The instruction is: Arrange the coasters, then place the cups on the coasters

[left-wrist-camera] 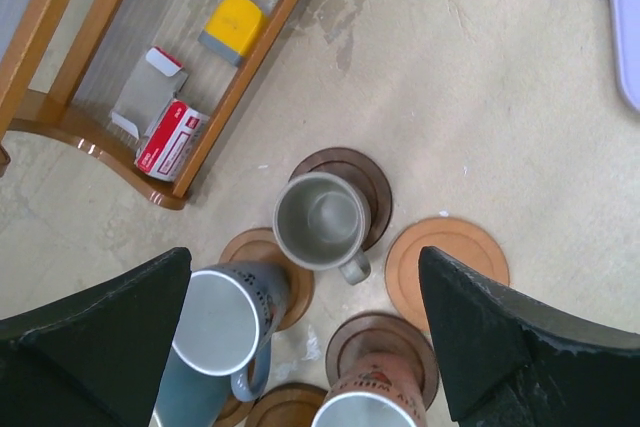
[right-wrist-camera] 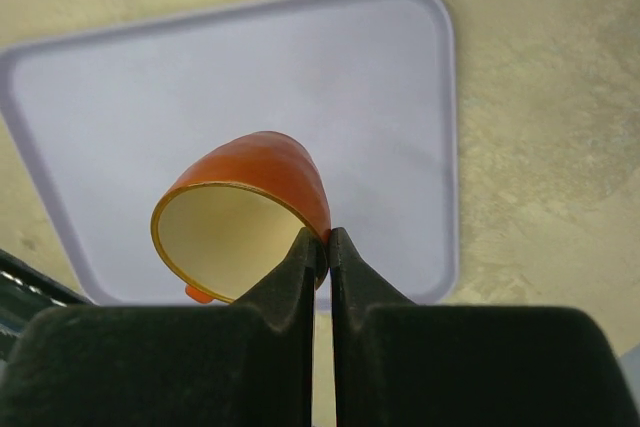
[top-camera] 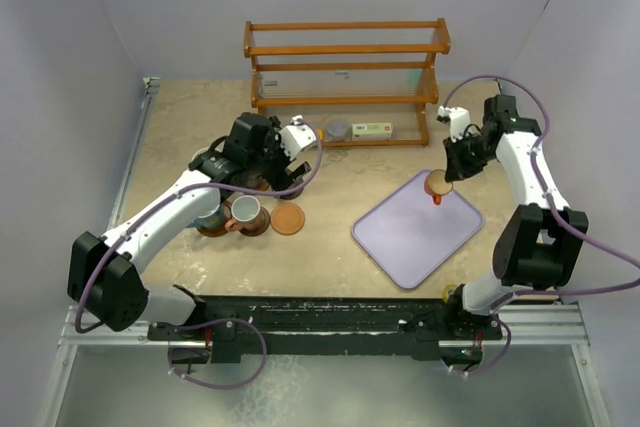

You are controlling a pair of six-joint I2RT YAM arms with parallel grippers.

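Observation:
The orange cup is pinched at just one edge by my right gripper, so my open left gripper should keep going toward the cup's free side (top-camera: 429, 184) until it closes there.
My left gripper (left-wrist-camera: 305, 257) hangs open above a cluster of cups and coasters. Under it a grey cup (left-wrist-camera: 320, 222) stands on a dark coaster (left-wrist-camera: 372, 179). A blue cup (left-wrist-camera: 215, 319) sits on a light brown coaster (left-wrist-camera: 290, 272), and a brownish cup (left-wrist-camera: 375, 402) on another dark coaster (left-wrist-camera: 385, 342). One orange-brown coaster (left-wrist-camera: 460, 252) (top-camera: 288, 217) lies bare at the right of the cluster. My right gripper (right-wrist-camera: 325, 237) (top-camera: 447, 173) is shut on the rim of an orange cup (right-wrist-camera: 250, 182) (top-camera: 437, 185), held tilted above the lavender tray (right-wrist-camera: 300, 67).
A wooden shelf rack (top-camera: 345, 67) stands at the back, with a red-and-white box (left-wrist-camera: 170, 137), a yellow item (left-wrist-camera: 232, 27) and a small round container (top-camera: 338, 129) on its bottom level. The tray (top-camera: 415, 232) lies right of centre.

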